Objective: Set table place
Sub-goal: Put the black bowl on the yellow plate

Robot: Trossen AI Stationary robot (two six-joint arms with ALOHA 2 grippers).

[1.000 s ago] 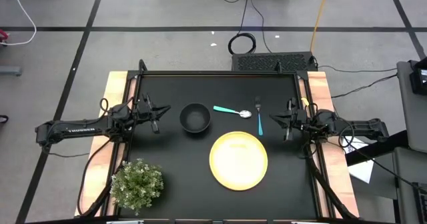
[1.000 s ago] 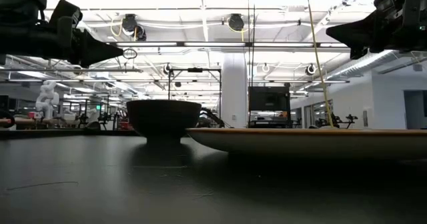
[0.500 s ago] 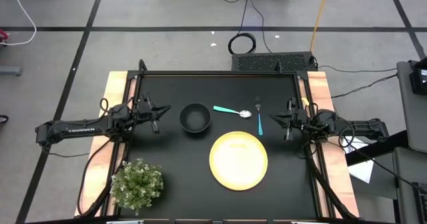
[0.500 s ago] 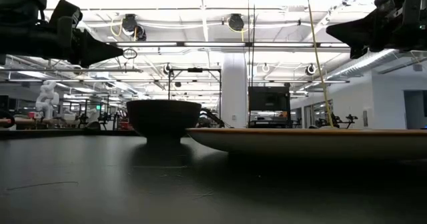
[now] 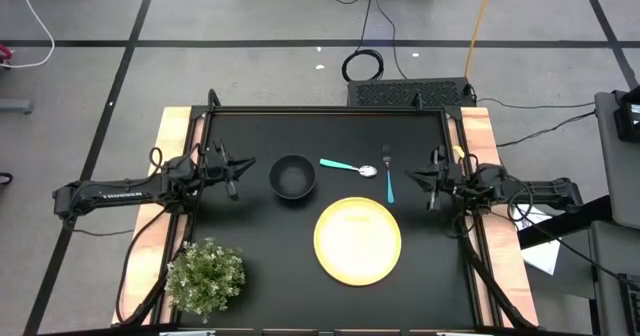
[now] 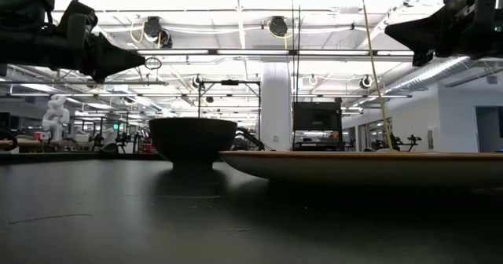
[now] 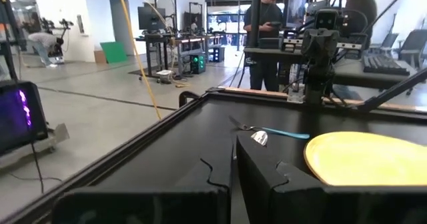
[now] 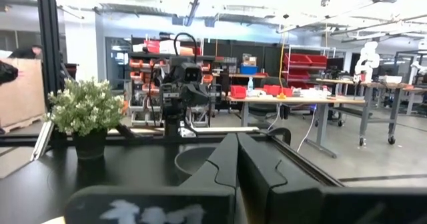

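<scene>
The robot's left gripper points level across the upright black bowl [image 6: 192, 142], so it should move up and tilt its fingers down to straddle the bowl's rim [image 5: 275, 166].
The round yellow plate [image 5: 358, 239] lies flat on the black table [image 5: 270, 246], right of its middle. The black bowl [image 5: 293, 176] stands upright to the plate's far left. The teal-handled spoon [image 5: 349, 166] and fork [image 5: 388, 176] lie flat just beyond the plate. My left gripper [image 5: 236, 175] hovers shut at the table's left side, left of the bowl. My right gripper [image 5: 428, 183] hovers shut at the right side, right of the fork. Both are above the table and empty.
A green bushy potted plant [image 5: 205, 276] stands at the table's near left corner. Light wooden strips [image 5: 490, 176] run along the left and right sides. People [image 7: 267, 24] stand in the room beyond the table's right side.
</scene>
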